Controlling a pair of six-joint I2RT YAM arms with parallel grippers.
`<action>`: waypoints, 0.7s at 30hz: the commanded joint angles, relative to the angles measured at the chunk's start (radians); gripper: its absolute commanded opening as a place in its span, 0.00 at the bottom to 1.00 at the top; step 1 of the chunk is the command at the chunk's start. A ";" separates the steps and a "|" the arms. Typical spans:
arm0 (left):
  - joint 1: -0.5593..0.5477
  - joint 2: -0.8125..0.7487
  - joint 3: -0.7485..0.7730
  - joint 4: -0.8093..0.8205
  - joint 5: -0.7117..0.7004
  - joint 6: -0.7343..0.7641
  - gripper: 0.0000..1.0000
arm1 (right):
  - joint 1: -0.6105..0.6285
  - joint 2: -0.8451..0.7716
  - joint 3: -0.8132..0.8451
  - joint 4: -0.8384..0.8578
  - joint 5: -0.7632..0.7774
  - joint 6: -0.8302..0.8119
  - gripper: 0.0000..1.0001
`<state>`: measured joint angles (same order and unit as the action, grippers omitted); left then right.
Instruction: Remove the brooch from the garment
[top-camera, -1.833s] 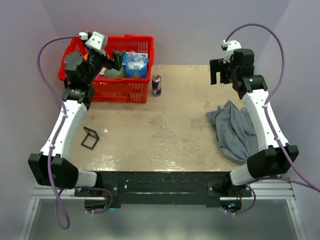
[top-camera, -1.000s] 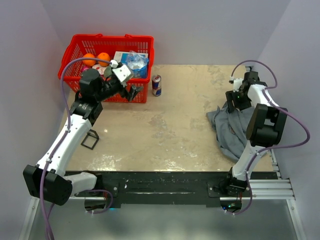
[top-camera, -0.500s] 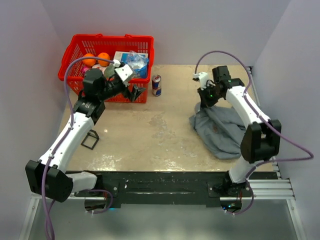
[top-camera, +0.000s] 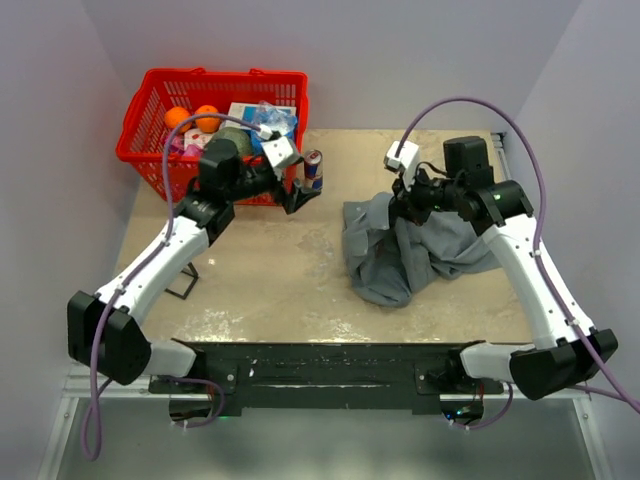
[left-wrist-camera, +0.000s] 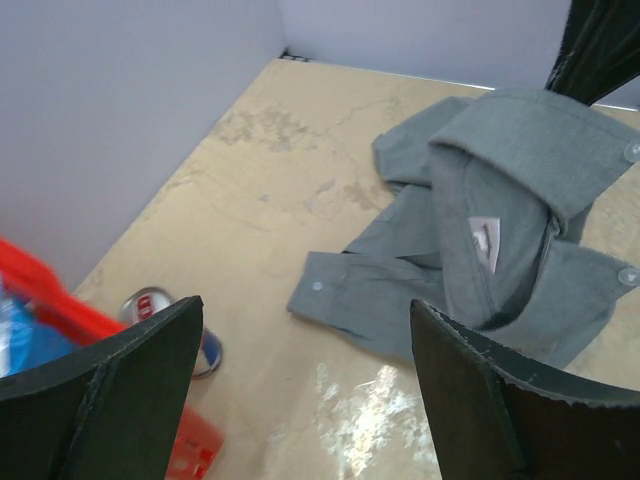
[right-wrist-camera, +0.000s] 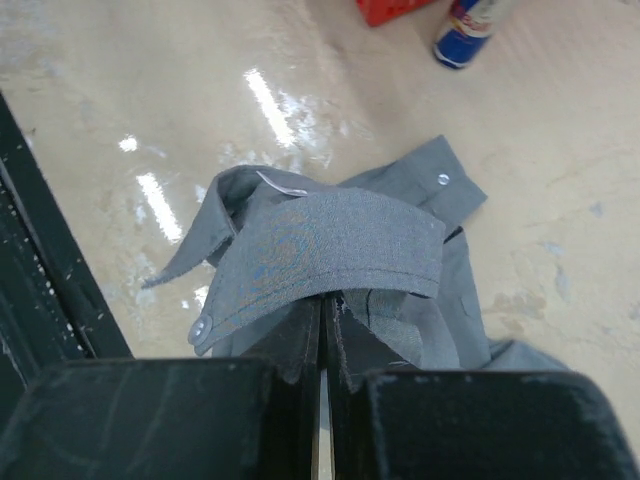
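Note:
I should expect the brooch to be hidden among loose folds (left-wrist-camera: 532, 262) that bunch up around the garment's collar label (left-wrist-camera: 487, 243), until I lift the garment and spread it out.
The garment (top-camera: 400, 265), a grey button-up shirt, lies bunched at the middle right of the table. My right gripper (top-camera: 402, 212) is shut on its collar. In the right wrist view the collar band (right-wrist-camera: 330, 240) drapes over the closed fingertips (right-wrist-camera: 327, 312), with the rest of the shirt hanging below. My left gripper (top-camera: 300, 192) hovers open next to the drink can and left of the shirt. In the left wrist view its wide-apart fingers (left-wrist-camera: 110, 400) frame bare table, and the garment (left-wrist-camera: 500, 200) lies ahead, its cuff and collar label showing. The brooch is hidden in every view.
A red basket (top-camera: 225, 75) with oranges and packets stands at the back left. A drink can (top-camera: 314, 163) stands just right of the basket and shows in both wrist views (left-wrist-camera: 165, 310) (right-wrist-camera: 470, 25). A small black frame (top-camera: 180, 285) lies near the left edge, under the left arm.
My right gripper has dragged the shirt left toward the table's middle and lifted its collar. My left gripper has swung right, past the basket's front, to beside the can.

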<state>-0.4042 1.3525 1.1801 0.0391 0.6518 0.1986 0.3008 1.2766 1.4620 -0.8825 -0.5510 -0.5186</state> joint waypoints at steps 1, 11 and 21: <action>-0.084 0.088 0.053 0.056 0.054 -0.010 0.91 | 0.076 -0.037 0.008 -0.002 -0.040 -0.049 0.00; -0.146 0.322 0.211 0.059 0.252 -0.034 1.00 | 0.127 -0.131 -0.025 -0.032 0.011 -0.106 0.00; -0.134 0.349 0.259 0.067 0.428 -0.174 0.93 | 0.129 -0.149 -0.083 0.030 0.097 -0.075 0.00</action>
<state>-0.5674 1.7279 1.4044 0.0441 0.9726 0.1150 0.4255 1.1408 1.3903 -0.9157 -0.4946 -0.6022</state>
